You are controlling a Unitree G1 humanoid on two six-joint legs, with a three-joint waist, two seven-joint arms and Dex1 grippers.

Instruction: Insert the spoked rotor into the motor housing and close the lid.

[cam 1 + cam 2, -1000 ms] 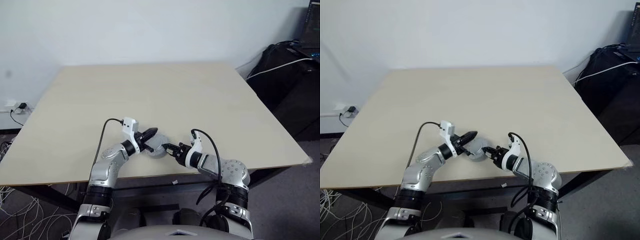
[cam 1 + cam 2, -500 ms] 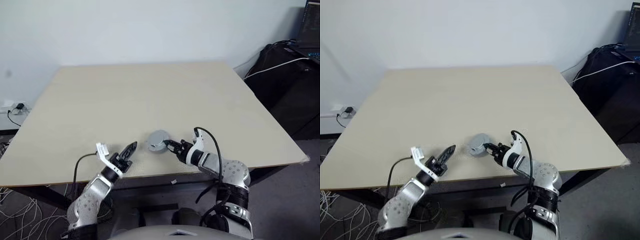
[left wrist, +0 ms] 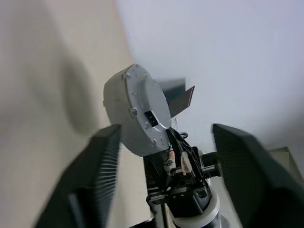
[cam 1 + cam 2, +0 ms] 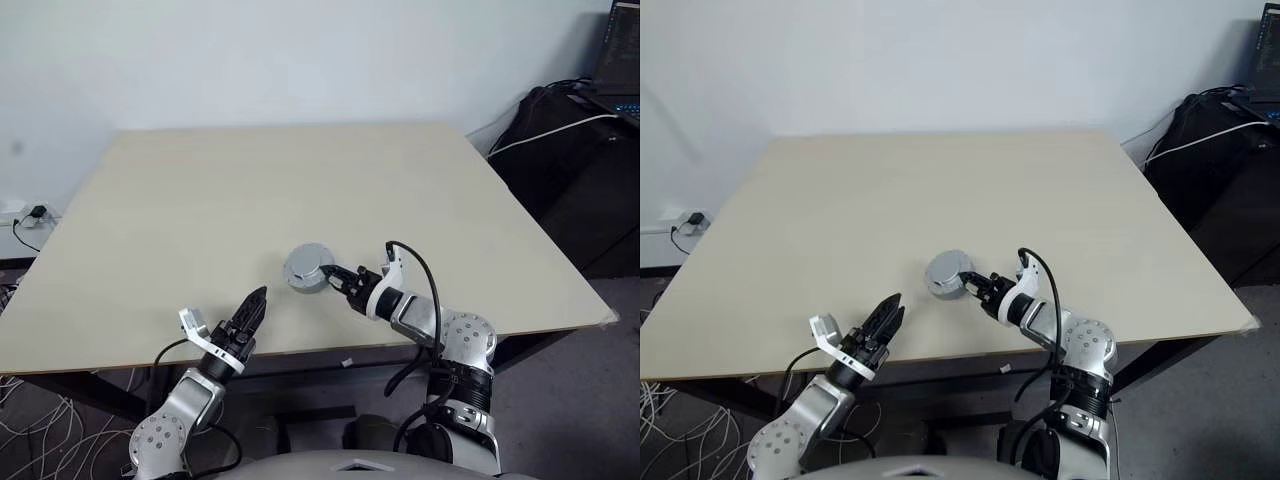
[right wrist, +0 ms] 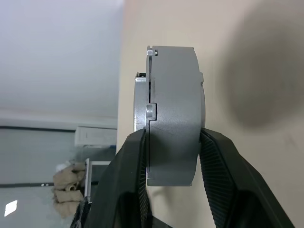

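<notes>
I can see the motor housing (image 3: 137, 111) slanting across my left gripper's open fingers, so I should line my left gripper up with its free rim (image 4: 291, 275) before my right gripper lets go of the housing.
My right gripper (image 4: 334, 276) is shut on the rim of the motor housing (image 4: 305, 268), a round grey metal case. It holds the case just above the table (image 4: 300, 170), near the front middle. In the right wrist view the motor housing (image 5: 173, 118) stands on edge between the fingers (image 5: 218, 175). A thinner lid part (image 5: 140, 109) sits flush against it along a seam. The spoked rotor is out of view. My left gripper (image 4: 258, 297) hovers open and empty by the table's front edge, left of the housing. Its wide-apart fingers (image 3: 102, 166) frame the motor housing (image 3: 137, 111) from a distance.
The light wooden table has its front edge (image 4: 300, 350) close under both hands. Black bags and cables (image 4: 570, 140) stand off the right side. A wall socket with cables (image 4: 32, 213) is at the left.
My left gripper has left the housing, drawn back toward the table's front left, rolled over and opened. My right gripper has lifted the housing slightly and tilted it.
</notes>
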